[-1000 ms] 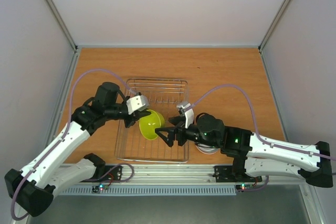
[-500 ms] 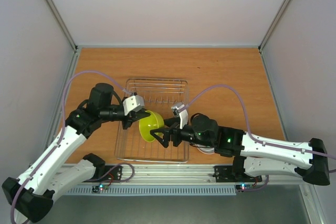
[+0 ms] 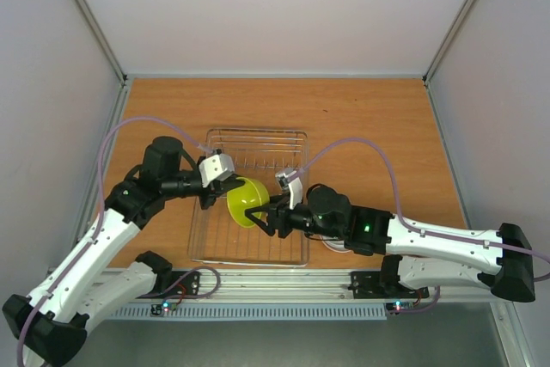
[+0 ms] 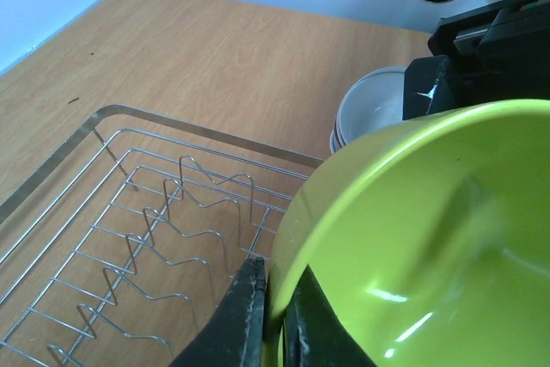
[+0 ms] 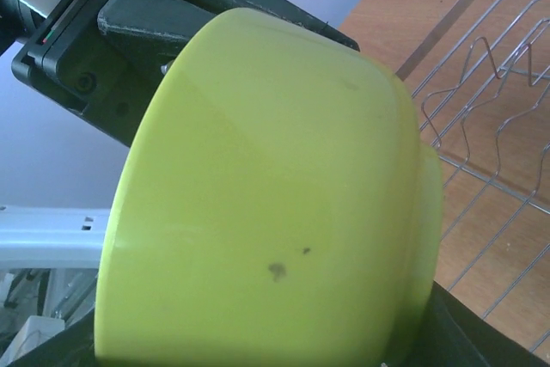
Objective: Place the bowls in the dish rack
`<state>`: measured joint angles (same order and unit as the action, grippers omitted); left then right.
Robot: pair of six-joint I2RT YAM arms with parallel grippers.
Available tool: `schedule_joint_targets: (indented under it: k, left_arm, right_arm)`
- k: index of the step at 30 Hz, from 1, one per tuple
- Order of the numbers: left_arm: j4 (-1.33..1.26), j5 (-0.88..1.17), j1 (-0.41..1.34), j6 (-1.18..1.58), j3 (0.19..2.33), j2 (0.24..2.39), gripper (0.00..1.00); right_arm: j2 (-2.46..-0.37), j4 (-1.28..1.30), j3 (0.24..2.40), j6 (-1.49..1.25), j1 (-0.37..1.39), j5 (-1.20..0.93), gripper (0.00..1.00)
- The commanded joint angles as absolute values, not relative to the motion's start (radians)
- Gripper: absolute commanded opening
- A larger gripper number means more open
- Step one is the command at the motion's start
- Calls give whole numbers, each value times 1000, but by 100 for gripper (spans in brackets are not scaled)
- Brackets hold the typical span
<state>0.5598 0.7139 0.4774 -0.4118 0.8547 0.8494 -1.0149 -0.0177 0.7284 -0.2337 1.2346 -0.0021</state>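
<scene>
My left gripper is pinching the yellow-green bowl's rim [image 4: 290, 242], so my right gripper should grasp the bowl's far side and place it among the rack's back dividers [image 3: 275, 152].
The yellow-green bowl [image 3: 245, 201] hangs tilted on its side above the dish rack [image 3: 258, 133], a silver wire basket. My left gripper [image 3: 216, 192] is shut on its rim; the left wrist view shows both fingers pinching the rim [image 4: 273, 274], with the bowl's inside [image 4: 430, 238] to the right. My right gripper [image 3: 268, 215] is closed on the bowl's far side. The bowl's underside [image 5: 266, 212] fills the right wrist view, with one dark finger [image 5: 485, 337] at the lower right. A stack of white bowls [image 4: 371, 113] sits right of the rack, mostly hidden under my right arm [image 3: 344, 244].
The rack's wire dividers [image 4: 185, 204] stand along its floor below the bowl, also seen in the right wrist view [image 5: 507, 118]. Bare wooden table [image 3: 361, 118] lies behind and right of the rack. Grey walls enclose the table on three sides.
My right gripper has moved left and closed on the yellow-green bowl. My left arm drew back slightly, still holding the bowl over the rack.
</scene>
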Motion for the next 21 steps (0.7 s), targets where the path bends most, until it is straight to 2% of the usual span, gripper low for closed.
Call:
schedule_joint_targets:
  k: [1, 5, 7, 10, 13, 15, 18, 21]
  left_arm:
    - [485, 742, 478, -370, 843, 828, 1]
    - [444, 608, 478, -345, 828, 822, 0]
    - [413, 465, 478, -337, 817, 820, 1]
    - [340, 208, 479, -314, 789, 820, 7]
    - [302, 17, 479, -307, 779, 840, 20]
    - [297, -57, 479, -308, 782, 855, 35]
    - [301, -124, 479, -313, 789, 870, 50]
    - [309, -148, 479, -317, 793, 873, 60]
  right_arm:
    - [-994, -41, 741, -189, 1244, -4, 1]
    - [-976, 132, 802, -140, 1244, 158, 1]
    - [-1000, 277, 872, -121, 1244, 287, 1]
    - [-1100, 496, 1010, -104, 1244, 492, 1]
    - [-1273, 707, 1166, -121, 1244, 681, 1]
    - [-1380, 840, 1266, -156, 1243, 800, 1]
    - [-1528, 1047, 1404, -249, 1234, 952, 1]
    - [-1625, 1195, 1500, -333, 1209, 1020, 1]
